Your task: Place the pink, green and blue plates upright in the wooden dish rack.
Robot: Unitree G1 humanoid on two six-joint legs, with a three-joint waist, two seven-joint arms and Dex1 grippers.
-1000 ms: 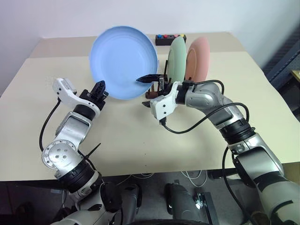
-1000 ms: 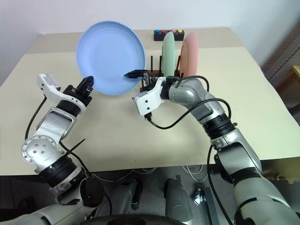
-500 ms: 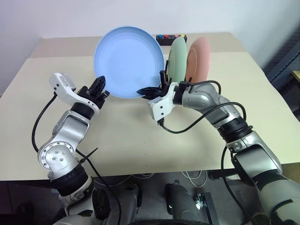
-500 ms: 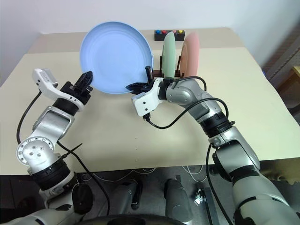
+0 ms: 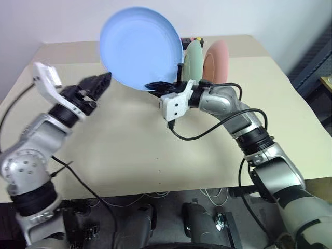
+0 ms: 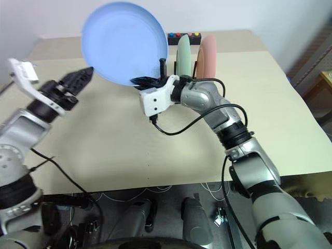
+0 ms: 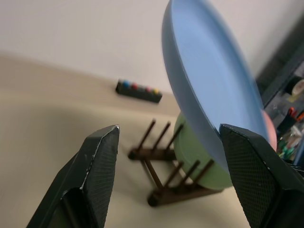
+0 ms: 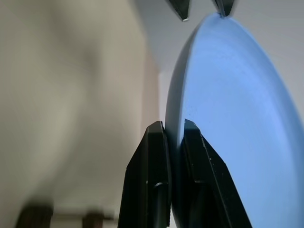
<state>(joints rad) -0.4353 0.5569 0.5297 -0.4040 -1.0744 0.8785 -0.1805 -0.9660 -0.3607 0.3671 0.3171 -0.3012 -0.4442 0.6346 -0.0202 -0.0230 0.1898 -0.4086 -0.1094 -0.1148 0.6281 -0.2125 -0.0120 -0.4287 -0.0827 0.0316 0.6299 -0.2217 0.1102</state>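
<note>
The blue plate's lower rim [image 5: 139,89] is in my right gripper, so next I turn that rim up and the blue plate edge-on before I bring it down next to the green plate.
The blue plate [image 5: 141,46] hangs upright above the table, just left of the wooden dish rack [image 7: 175,192]. My right gripper [image 5: 154,86] is shut on its lower right rim, and the right wrist view shows both fingers [image 8: 154,156] pinching the edge. My left gripper [image 5: 101,80] is open to the left of the plate, apart from it, with its fingers [image 7: 99,171] spread wide. The green plate [image 5: 193,59] and the pink plate [image 5: 218,59] stand upright side by side in the rack, the pink one furthest right.
A small black box with coloured buttons [image 5: 193,39] lies behind the rack near the back edge of the beige table [image 5: 129,155]. Several free pegs [image 7: 159,135] stand on the rack's left side, beside the green plate.
My right gripper shut on the blue plate's lower rim. My left gripper then let go of the left rim, opened and drew away up and left. The plate has risen.
</note>
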